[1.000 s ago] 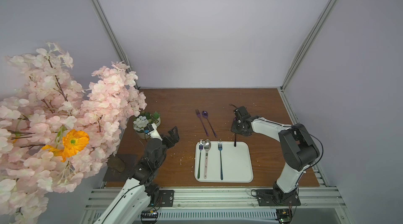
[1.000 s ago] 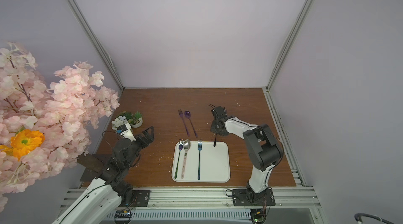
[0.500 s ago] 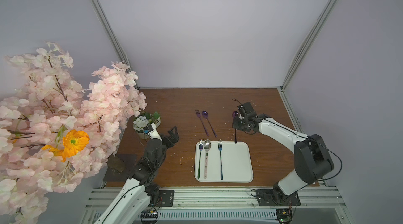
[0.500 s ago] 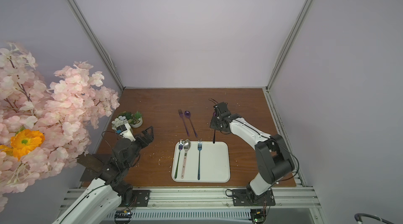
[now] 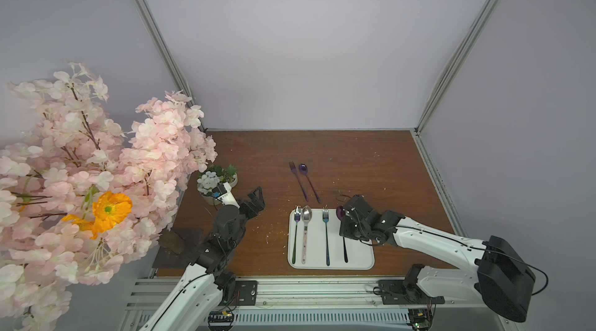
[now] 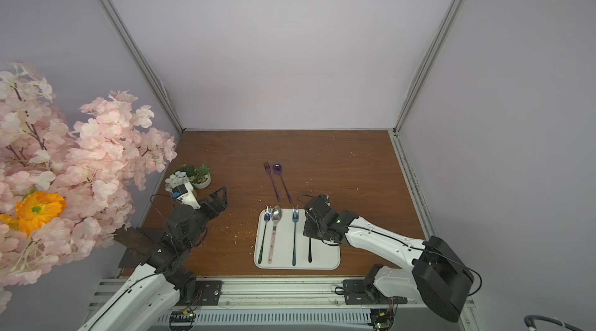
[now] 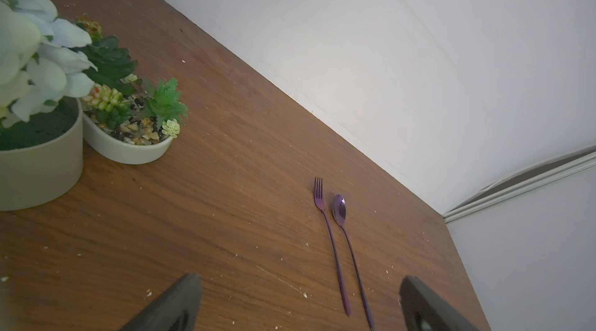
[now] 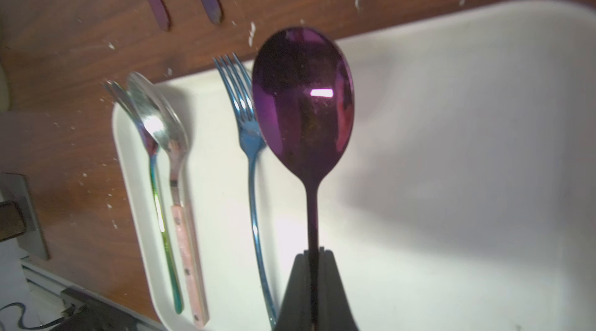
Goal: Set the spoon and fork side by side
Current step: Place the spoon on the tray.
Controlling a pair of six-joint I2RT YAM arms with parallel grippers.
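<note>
My right gripper is holding the dark purple spoon parallel to the blue fork, so it should keep lowering it close beside that fork until it rests on the tray.
My right gripper is shut on the thin handle of a dark purple spoon. In both top views that spoon hangs over the right part of the white tray, roughly parallel to a blue fork lying just left of it. Whether the spoon touches the tray I cannot tell. My left gripper hovers open and empty above the table, left of the tray.
An iridescent fork and a pink-handled silver spoon lie at the tray's left side. A purple fork and purple spoon lie on the table behind it. Potted plants, a blossom branch and a dark slab crowd the left.
The right arm has swung forward from the tray's far edge, carrying the purple spoon over the tray beside the blue fork. The left arm has not moved.
</note>
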